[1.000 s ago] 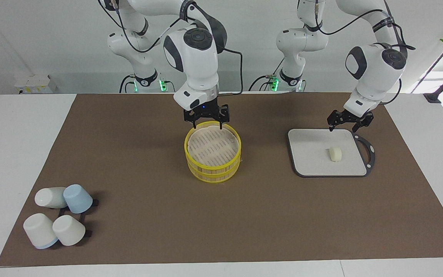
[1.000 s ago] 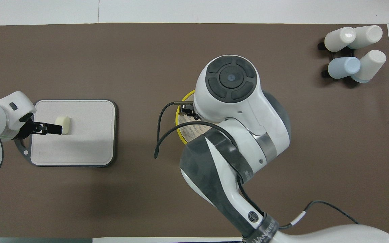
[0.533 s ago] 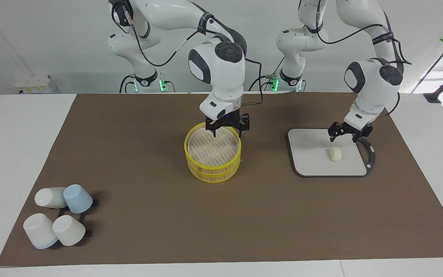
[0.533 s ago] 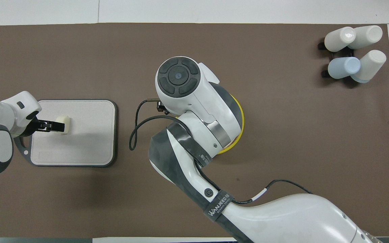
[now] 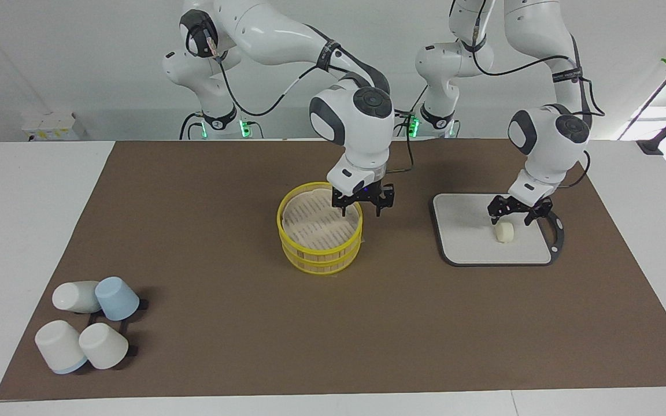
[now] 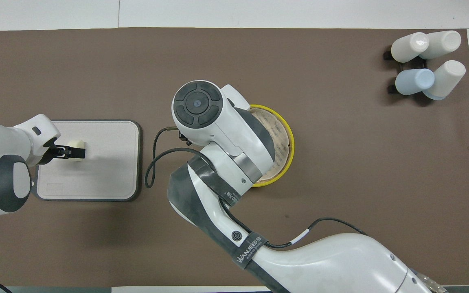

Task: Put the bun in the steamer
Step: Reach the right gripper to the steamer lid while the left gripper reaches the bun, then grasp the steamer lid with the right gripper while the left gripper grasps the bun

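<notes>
The steamer lid (image 6: pixel 292 141) will come off in one piece and show an empty slatted basket when I lift, because a woven disc (image 6: pixel 279 138) fills its yellow rim.
The small cream bun (image 5: pixel 504 232) lies on the grey board (image 5: pixel 463 234) toward the left arm's end of the table; it also shows in the overhead view (image 6: pixel 75 143). My left gripper (image 5: pixel 510 221) is open and hangs just above the bun, its fingers spread to either side of it; it also shows in the overhead view (image 6: pixel 79 153). The yellow-rimmed steamer (image 5: pixel 319 231) stands mid-table with its woven lid showing, partly covered by the right arm in the overhead view (image 6: pixel 286 136). My right gripper (image 5: pixel 361 211) is open and straddles the steamer's rim on the side toward the board.
Several white and blue cups (image 5: pixel 87 323) lie on a black rack at the right arm's end, far from the robots, also seen in the overhead view (image 6: pixel 428 61). A brown mat (image 5: pixel 223 190) covers the table. The board has a black handle loop (image 5: pixel 558 228).
My right gripper has come down and moved toward the board side. My left gripper has come down and over the bun. The bun and steamer have not moved.
</notes>
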`<state>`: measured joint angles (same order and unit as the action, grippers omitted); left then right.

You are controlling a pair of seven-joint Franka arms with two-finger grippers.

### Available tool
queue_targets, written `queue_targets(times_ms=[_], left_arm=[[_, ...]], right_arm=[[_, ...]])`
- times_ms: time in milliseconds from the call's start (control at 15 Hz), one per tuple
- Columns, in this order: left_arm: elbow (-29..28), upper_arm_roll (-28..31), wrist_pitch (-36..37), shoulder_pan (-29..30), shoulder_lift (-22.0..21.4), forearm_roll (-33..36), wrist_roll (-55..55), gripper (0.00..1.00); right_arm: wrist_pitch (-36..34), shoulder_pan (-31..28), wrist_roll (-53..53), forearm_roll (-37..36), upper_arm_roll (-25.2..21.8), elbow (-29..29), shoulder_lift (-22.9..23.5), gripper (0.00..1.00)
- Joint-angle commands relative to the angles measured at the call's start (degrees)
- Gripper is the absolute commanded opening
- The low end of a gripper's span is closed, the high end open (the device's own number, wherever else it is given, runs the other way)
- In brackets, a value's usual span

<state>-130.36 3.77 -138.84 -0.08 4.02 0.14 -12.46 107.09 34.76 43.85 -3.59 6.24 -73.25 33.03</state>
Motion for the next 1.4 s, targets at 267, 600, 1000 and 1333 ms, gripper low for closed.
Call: queue_targets(times_ms=[267,600,1000,1333], left_arm=[[-0.33,-0.69,-6.52,0.17,4.24,-2.07,-1.69,1.00],[-0.15,-0.78,-6.62,0.17,5.12,-3.92,-3.09,1.00],[0.46,-0.69,-4.60,-0.10,4.51,-4.01,-3.18,1.00],[0.46,-0.69,-3.46,-0.18,3.98,-4.01,-3.27,1.00]], right_arm=[[3.02,0.40,2.11,-1.51,-0.09,-1.98,0.55,0.73],[4.17,0.40,2.11,-1.51,-0.09,-4.26,0.20,0.70],[4.61,-0.04,0.54,-2.03,-0.18,-4.36,0.02,0.00],[2.25,-1.96,-0.52,-2.39,-0.18,-2.00,0.11,0.00]])
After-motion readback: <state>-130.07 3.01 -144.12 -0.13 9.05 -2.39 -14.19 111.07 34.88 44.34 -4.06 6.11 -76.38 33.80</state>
